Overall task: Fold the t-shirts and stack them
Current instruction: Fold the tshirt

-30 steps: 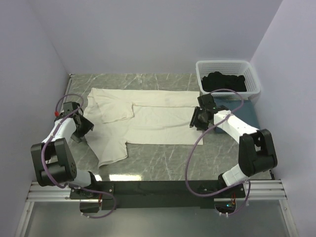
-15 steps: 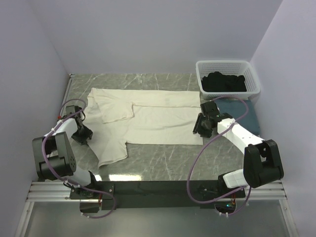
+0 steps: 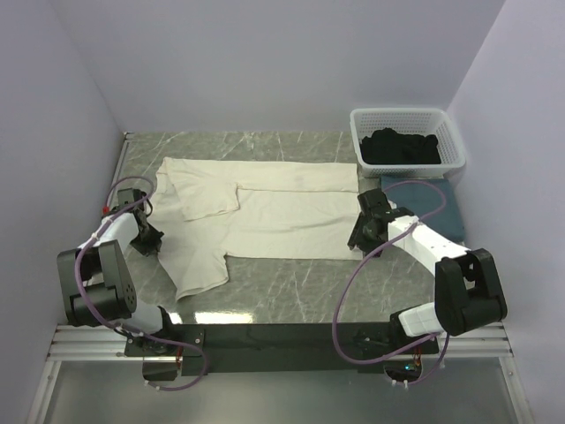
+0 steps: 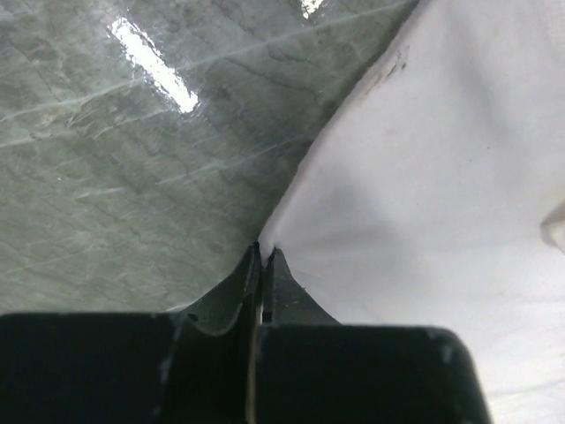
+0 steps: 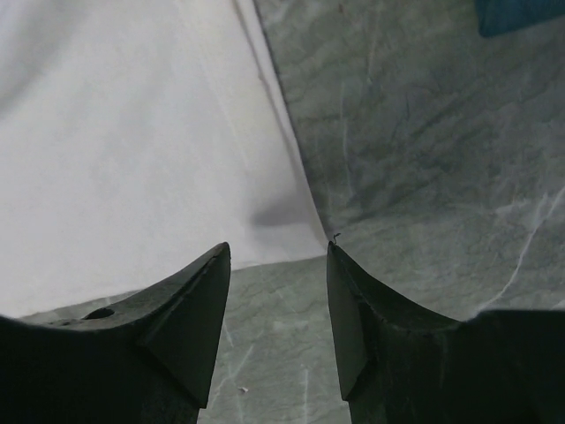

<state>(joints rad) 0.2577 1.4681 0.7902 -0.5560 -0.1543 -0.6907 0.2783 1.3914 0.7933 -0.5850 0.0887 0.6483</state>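
The t-shirt's near corner is loose and only my left gripper holds the t-shirt's edge (image 4: 284, 214), so my right gripper should pinch that corner (image 5: 309, 247) before folding the t-shirt's near side over.
A large cream-white t-shirt (image 3: 282, 216) lies across the table, its far side and sleeve folded in. My left gripper (image 3: 150, 240) is at its left edge, and in the left wrist view it (image 4: 265, 253) is shut on a pinch of that cream cloth (image 4: 441, 177). My right gripper (image 3: 357, 240) hovers at the shirt's near right corner. In the right wrist view it (image 5: 278, 252) stands open, with the cloth's corner (image 5: 132, 159) just ahead and bare table between the fingers. A folded slate-blue t-shirt (image 3: 437, 208) lies at the right. A black t-shirt (image 3: 402, 148) fills the basket.
A white lattice basket (image 3: 406, 113) stands at the back right corner. Purple walls close in the table on the left, back and right. Grey marble table (image 3: 291, 287) shows bare in front of the shirt. A corner of the blue shirt (image 5: 521, 13) shows in the right wrist view.
My left gripper has closed on the cream shirt's left edge. My right gripper has moved nearer, to the shirt's near right corner, still open.
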